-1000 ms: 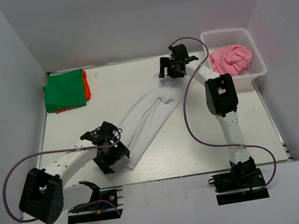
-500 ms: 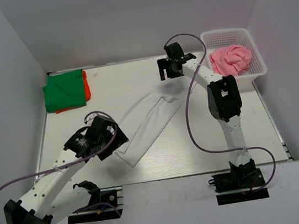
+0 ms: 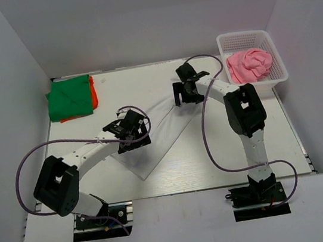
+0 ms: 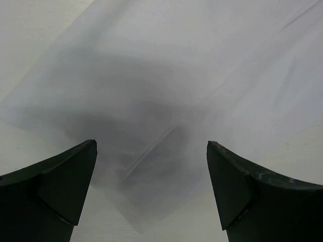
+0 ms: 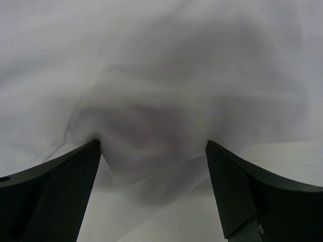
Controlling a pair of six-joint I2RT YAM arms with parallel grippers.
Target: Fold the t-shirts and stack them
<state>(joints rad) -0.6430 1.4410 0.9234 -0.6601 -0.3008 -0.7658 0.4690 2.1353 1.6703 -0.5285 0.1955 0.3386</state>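
Observation:
I see the white t-shirt's long strip (image 3: pixel 165 127) lying diagonally. I should turn it straight first, then take its near end (image 3: pixel 138 169) with both grippers and fold it toward the back.
A large white t-shirt (image 3: pixel 166 133), folded into a long strip, lies diagonally across the middle of the table. My left gripper (image 3: pixel 130 131) hangs open over its lower left part, and white cloth (image 4: pixel 166 75) fills the view between the dark fingers (image 4: pixel 60 186). My right gripper (image 3: pixel 186 93) stands open just above the strip's upper right end, with rumpled white cloth (image 5: pixel 161 75) under its fingers (image 5: pixel 247 186). Neither gripper holds anything. A folded green t-shirt (image 3: pixel 69 98) lies on an orange one (image 3: pixel 93 93) at the back left. A crumpled pink t-shirt (image 3: pixel 250 64) sits in the basket.
The white mesh basket (image 3: pixel 245 37) stands at the back right corner, close to the right arm. White walls enclose the table on the left, back and right. A purple cable loops beside each arm.
My left gripper has swung from the strip's near left end up and right onto the white t-shirt. My right gripper has come down and nearer, onto the strip's far end. Both stayed open.

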